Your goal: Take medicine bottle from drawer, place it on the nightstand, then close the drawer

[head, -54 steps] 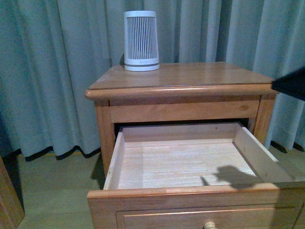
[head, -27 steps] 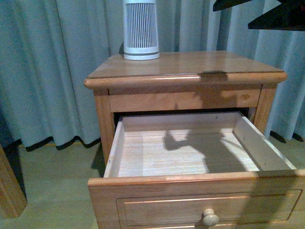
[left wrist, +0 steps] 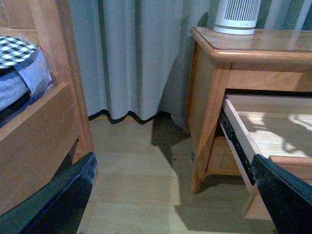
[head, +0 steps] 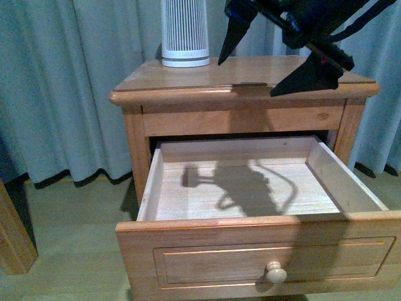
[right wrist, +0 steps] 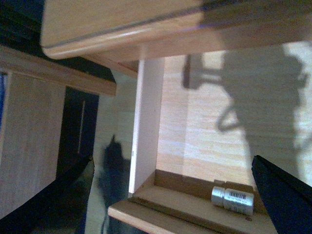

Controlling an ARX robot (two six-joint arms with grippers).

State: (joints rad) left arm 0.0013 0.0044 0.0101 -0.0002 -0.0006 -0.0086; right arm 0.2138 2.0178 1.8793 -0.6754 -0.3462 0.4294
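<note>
My gripper will push the drawer front (head: pixel 260 258), which should slide straight in and sit flush, because the drawer's straight sides (head: pixel 346 173) run squarely back into the nightstand.
The nightstand (head: pixel 188 76) stands before a curtain with its upper drawer (head: pixel 250 224) pulled far out, round knob (head: pixel 276 272) on its front. The medicine bottle (right wrist: pixel 233 199) shows only in the right wrist view, a small white cylinder with a barcode label. It lies on its side inside the drawer against the front panel, and that panel hides it in the front view. My right gripper (head: pixel 266 59) is open and empty, high above the nightstand's front edge and the drawer. My left gripper (left wrist: pixel 173 204) is open and empty, high over the floor to the left of the nightstand (left wrist: pixel 253 44).
A tall white ribbed device (head: pixel 185 31) stands at the back left of the nightstand top. A wooden bed frame (left wrist: pixel 34 126) with checked bedding is to the left, with bare wooden floor (left wrist: pixel 136 161) between it and the nightstand. Grey curtains (head: pixel 62 94) hang behind.
My right gripper has come in from the upper right and moved left and lower over the nightstand. Its shadow now lies across the drawer floor. More of the drawer front shows.
</note>
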